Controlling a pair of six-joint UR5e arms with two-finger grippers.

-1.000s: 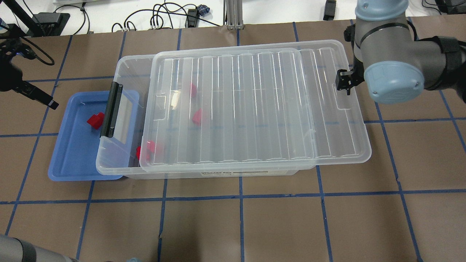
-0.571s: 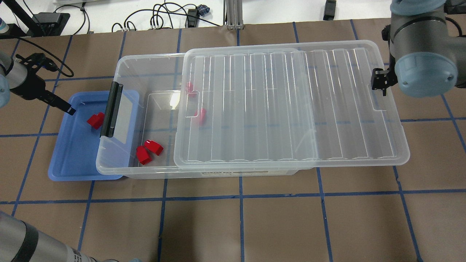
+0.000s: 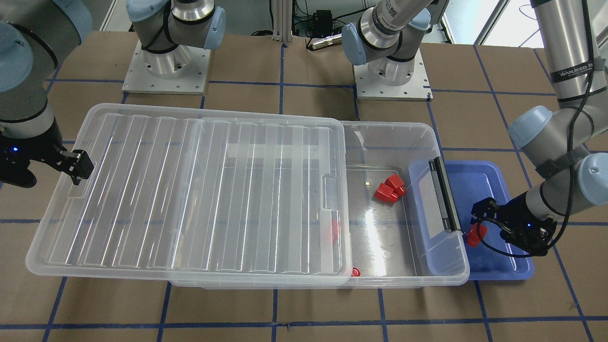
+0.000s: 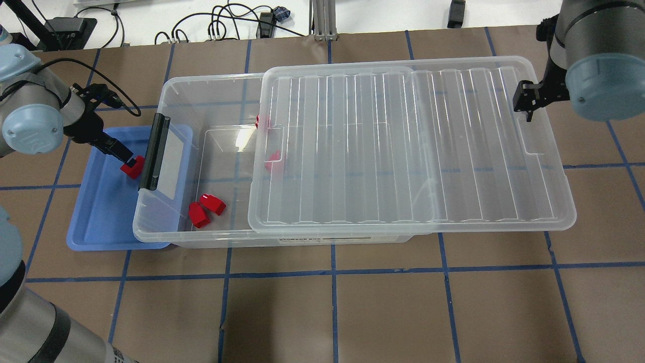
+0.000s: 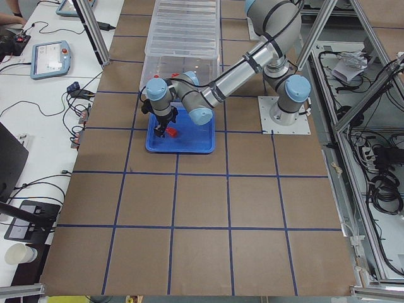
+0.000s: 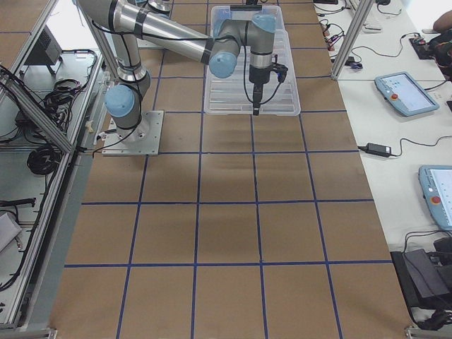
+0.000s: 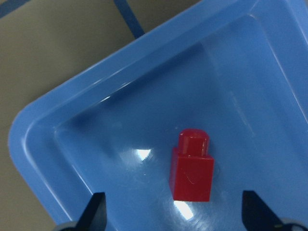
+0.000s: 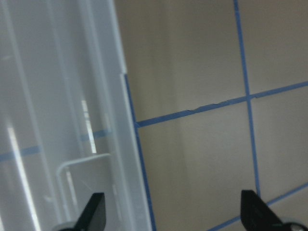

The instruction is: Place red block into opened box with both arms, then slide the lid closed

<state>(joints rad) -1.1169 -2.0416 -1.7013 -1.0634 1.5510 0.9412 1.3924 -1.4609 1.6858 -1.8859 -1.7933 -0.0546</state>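
The lone red block (image 3: 474, 234) has clear blue tray bottom (image 3: 474, 183) all around it, so the robot should expect the blue tray to be empty when it lifts the red block out.
A red block (image 7: 192, 168) lies in the blue tray (image 4: 95, 222), left of the clear box (image 4: 211, 85). My left gripper (image 7: 175, 214) hangs open just over it, fingertips (image 7: 96, 211) wide apart on either side; the overhead view shows this gripper (image 4: 126, 155) touching or nearly touching the block (image 4: 132, 169). The lid (image 4: 403, 146) is slid right, leaving the box's left part uncovered. My right gripper (image 4: 524, 101) stands open at the lid's right end, straddling its rim (image 8: 130, 144).
Two red blocks (image 4: 205, 209) lie on the box's uncovered floor, and others (image 4: 274, 156) show partly under the lid's edge. A black latch bar (image 4: 153, 151) sits on the box's left end, overhanging the tray. Cables lie beyond the table's far edge.
The lid has slid further right, uncovering more of the box. My right gripper moved right with it. My left gripper came down and right into the blue tray, over the red block.
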